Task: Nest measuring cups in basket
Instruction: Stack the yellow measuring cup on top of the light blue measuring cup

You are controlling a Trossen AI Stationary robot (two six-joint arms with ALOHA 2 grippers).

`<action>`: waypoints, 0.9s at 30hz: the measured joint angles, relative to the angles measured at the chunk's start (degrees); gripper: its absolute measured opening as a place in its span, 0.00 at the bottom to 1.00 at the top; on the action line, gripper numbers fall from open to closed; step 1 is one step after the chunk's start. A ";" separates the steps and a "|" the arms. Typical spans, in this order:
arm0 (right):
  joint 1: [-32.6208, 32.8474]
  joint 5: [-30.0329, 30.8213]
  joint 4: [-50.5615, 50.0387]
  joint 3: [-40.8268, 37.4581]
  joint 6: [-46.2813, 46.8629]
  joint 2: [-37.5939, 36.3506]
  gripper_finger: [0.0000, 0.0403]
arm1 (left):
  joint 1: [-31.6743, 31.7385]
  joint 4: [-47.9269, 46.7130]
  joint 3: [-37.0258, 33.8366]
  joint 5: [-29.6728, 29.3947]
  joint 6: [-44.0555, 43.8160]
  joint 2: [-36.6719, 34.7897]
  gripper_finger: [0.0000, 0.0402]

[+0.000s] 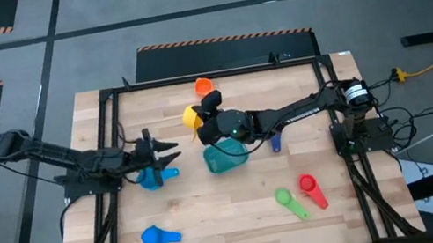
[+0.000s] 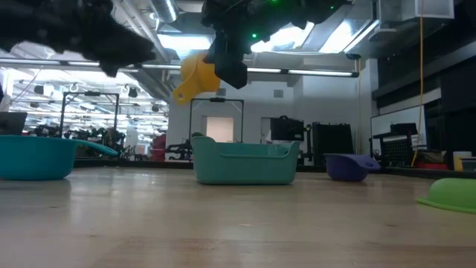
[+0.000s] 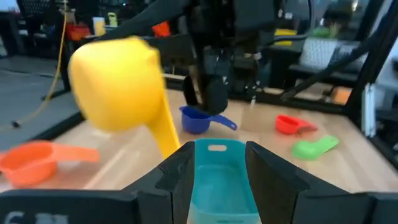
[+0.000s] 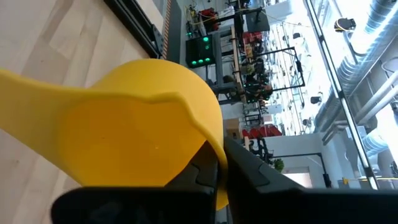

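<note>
I keep moving my left gripper toward the handle's end (image 2: 180, 97) and close it there, as my right gripper holds the yellow cup's bowl (image 2: 198, 72) and the cup's handle hangs free.
My right gripper (image 1: 209, 121) (image 4: 217, 160) hangs above the table just beyond the teal basket (image 1: 225, 157) (image 2: 245, 161) and is shut on the yellow measuring cup (image 1: 192, 117) (image 2: 197, 74). My left gripper (image 1: 175, 153) (image 3: 217, 152) is open and level, hovering above a light blue cup (image 1: 153, 179) (image 2: 33, 156) that rests on its base. The basket (image 3: 217, 177) shows ahead between its fingers. Lying on the table are the orange cup (image 1: 204, 85), the dark blue cup (image 1: 275, 141), the green cup (image 1: 289, 202), the red cup (image 1: 311, 190) and a second light blue cup (image 1: 159, 235). My right gripper pinches the yellow cup by the edge of its bowl (image 4: 208, 140), the two fingers shut on the wall there. The cup is lifted clear of the table and tilted, with its handle (image 2: 182, 92) pointing down and away from the fingers.
Bare wood lies in the table's near middle and along its far left. A black metal frame (image 1: 106, 105) borders the tabletop. The dark blue cup (image 2: 348, 167) sits right of the basket in the low view, and the green cup (image 2: 454, 195) is at the near right.
</note>
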 joint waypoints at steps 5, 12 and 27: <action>0.01 -0.02 0.08 -0.01 0.00 0.00 0.05 | 0.00 -4.05 5.66 -4.71 0.39 7.39 0.34; 0.02 0.00 0.15 -0.01 0.00 0.00 0.05 | 0.02 -4.99 9.37 -12.42 -0.14 15.87 0.34; 0.31 -0.04 3.91 -0.01 0.68 0.00 0.05 | 0.09 -4.67 11.15 -21.70 -0.60 24.63 0.34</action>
